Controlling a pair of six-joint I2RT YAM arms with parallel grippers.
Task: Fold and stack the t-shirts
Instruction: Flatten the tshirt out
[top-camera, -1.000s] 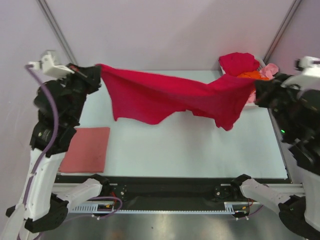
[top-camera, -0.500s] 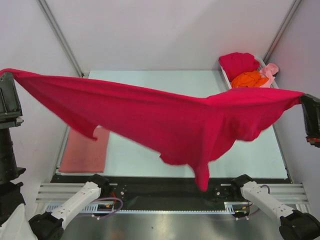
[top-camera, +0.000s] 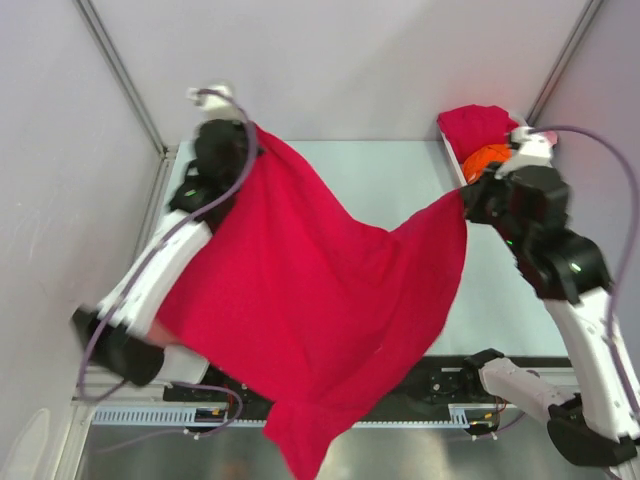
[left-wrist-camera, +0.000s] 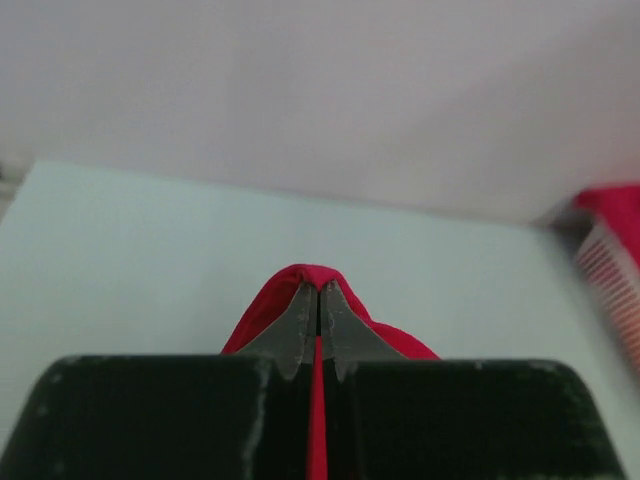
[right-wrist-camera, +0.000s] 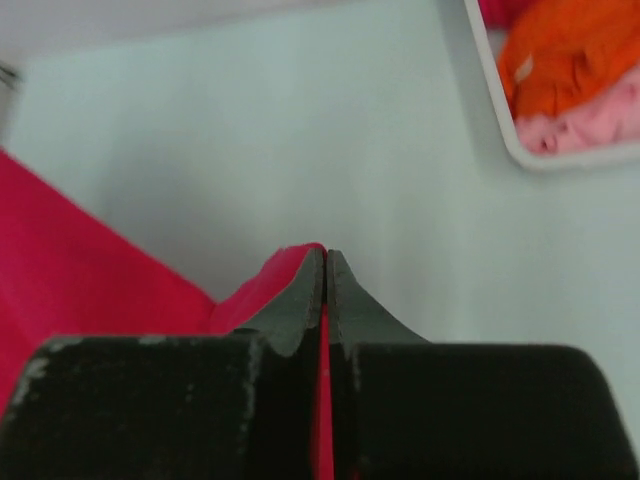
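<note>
I should first lift both its corners (top-camera: 266, 142) and pull them apart, because the crimson t-shirt droops between my grippers, its lower end bunched (top-camera: 312, 432) past the near edge.
A crimson t-shirt (top-camera: 320, 300) hangs spread between my two grippers above the table (top-camera: 400, 180); its lower end trails past the near edge. My left gripper (top-camera: 248, 135) is shut on one top corner at the far left, red cloth (left-wrist-camera: 270, 305) bunched round its tips (left-wrist-camera: 320, 287). The right gripper (top-camera: 468, 198) is shut on the other corner (right-wrist-camera: 270, 275) in front of the basket, fingertips (right-wrist-camera: 326, 252) pinched together. More t-shirts lie in the basket: a crimson one (top-camera: 480, 125), an orange one (right-wrist-camera: 560, 50) and a light pink one (right-wrist-camera: 600, 120).
The white basket (right-wrist-camera: 500, 130) stands at the table's far right corner. Pale walls and a slanted metal post (top-camera: 125, 80) close in the back. The hanging shirt and the left arm (top-camera: 160, 270) hide much of the table's left half and part of the arm bases' rail.
Both arms have swung from wide apart at the frame's sides to the far side of the table, closer together. The shirt, stretched level before, now hangs down toward the near edge.
</note>
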